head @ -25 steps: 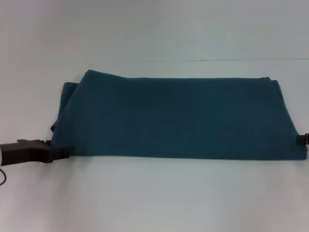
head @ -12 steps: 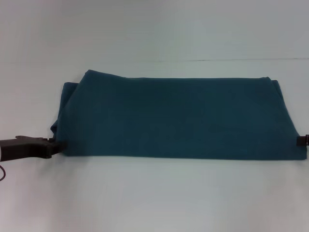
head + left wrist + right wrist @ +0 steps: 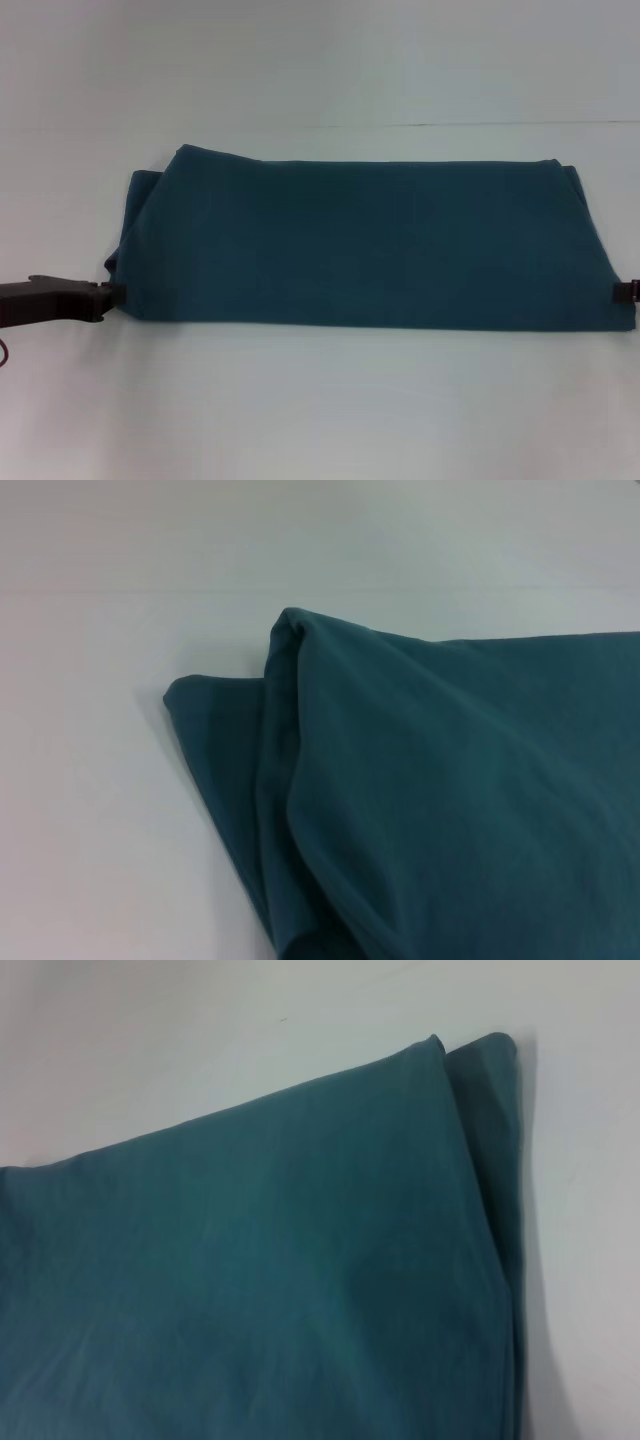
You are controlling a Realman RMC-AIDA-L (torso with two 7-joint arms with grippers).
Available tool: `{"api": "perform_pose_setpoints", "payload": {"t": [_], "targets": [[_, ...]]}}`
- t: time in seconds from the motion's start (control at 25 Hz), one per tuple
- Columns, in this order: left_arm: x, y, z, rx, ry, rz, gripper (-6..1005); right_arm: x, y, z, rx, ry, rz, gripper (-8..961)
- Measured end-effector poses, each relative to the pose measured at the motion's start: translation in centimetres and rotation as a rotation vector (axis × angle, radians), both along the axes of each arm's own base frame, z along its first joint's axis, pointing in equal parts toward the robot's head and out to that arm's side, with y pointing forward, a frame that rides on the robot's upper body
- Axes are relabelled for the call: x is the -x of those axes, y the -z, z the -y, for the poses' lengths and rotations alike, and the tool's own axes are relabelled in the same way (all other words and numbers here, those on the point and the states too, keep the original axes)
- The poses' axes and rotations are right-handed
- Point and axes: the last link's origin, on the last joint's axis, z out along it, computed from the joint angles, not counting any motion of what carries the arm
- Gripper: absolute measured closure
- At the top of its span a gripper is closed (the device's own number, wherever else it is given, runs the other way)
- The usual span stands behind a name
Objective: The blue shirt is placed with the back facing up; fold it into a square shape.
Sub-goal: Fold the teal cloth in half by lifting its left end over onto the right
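Note:
I should move my right gripper, which barely overlaps the shirt's front corner (image 3: 623, 315), farther onto the cloth (image 3: 604, 305) and pinch it before the shirt is shifted slightly to the left on the table.
The blue shirt (image 3: 360, 245) lies on the white table (image 3: 320, 410) as a long, plain teal band folded lengthwise, with no lettering showing. My left gripper (image 3: 108, 293) sits low at the shirt's front left corner, just at the cloth's edge. Only a dark tip of my right gripper (image 3: 626, 290) shows at the shirt's front right corner, by the picture's edge. In the left wrist view the layered left end of the shirt (image 3: 450, 800) fills the lower right of the frame, with bare table behind it and to the left. The right wrist view holds the stacked right end of the shirt (image 3: 250, 1260).
Bare white tabletop surrounds the shirt. A faint seam line (image 3: 450, 124) crosses the table behind it.
My left gripper has closed on the shirt's front left corner. The shirt and the right gripper have stayed put.

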Motion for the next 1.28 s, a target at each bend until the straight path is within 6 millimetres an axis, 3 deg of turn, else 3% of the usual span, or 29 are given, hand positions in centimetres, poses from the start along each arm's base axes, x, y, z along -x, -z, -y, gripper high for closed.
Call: {"api": "perform_pose_setpoints", "payload": {"t": [0.88,1.28], "targets": [[-0.3,0.0,-0.3,0.003,0.008,-0.002,996,0.6,1.7,-0.4,-0.008,-0.01,-0.013,232],[-0.3,0.0,-0.3,0.005,0.01,-0.003,996,0.1,2.2,0.0,-0.002,0.005,-0.015,590]]}}
